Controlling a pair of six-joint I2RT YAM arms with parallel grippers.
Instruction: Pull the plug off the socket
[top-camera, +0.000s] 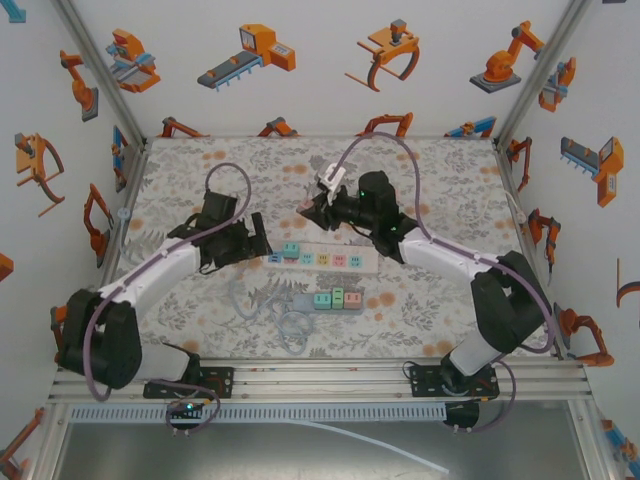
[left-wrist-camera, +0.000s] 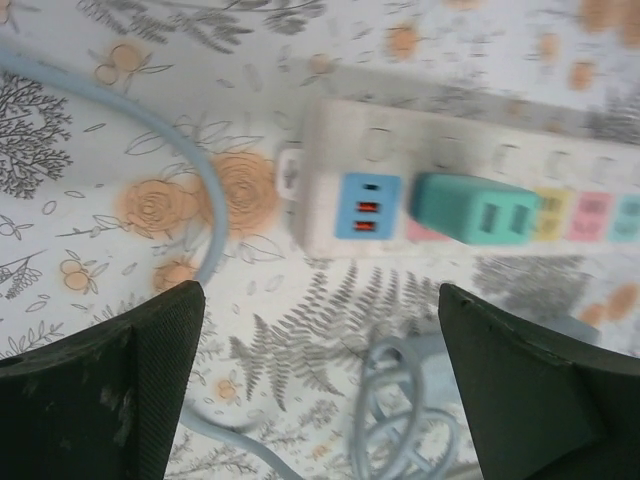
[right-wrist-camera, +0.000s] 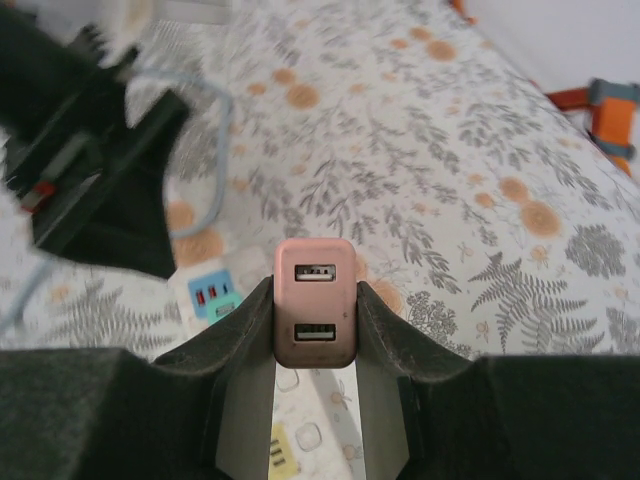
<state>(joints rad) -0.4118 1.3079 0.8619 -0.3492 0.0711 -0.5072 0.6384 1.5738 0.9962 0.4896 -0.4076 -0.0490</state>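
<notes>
My right gripper is holding the pink plug (right-wrist-camera: 315, 305) clear of the white power strip's sockets, so it should keep going behind the power strip and let go of the plug there.
A white power strip (top-camera: 362, 262) lies across the middle of the table with one teal plug in it. My right gripper (top-camera: 310, 207) is shut on a pink two-port USB plug (right-wrist-camera: 314, 300), held in the air above the strip's left part (right-wrist-camera: 298, 382). The pink plug (top-camera: 305, 206) is clear of the sockets. My left gripper (left-wrist-camera: 320, 380) stands open just off the strip's left end (left-wrist-camera: 330, 130), with nothing between its fingers (left-wrist-camera: 110, 390). An empty blue socket (left-wrist-camera: 367, 205) and the teal plug (left-wrist-camera: 475, 208) sit in front of it.
A cluster of teal and green plugs (top-camera: 338, 299) lies nearer the front. A coiled pale blue cable (top-camera: 290, 325) lies below the strip and loops under the left gripper (left-wrist-camera: 410, 400). Printed walls enclose the table on three sides.
</notes>
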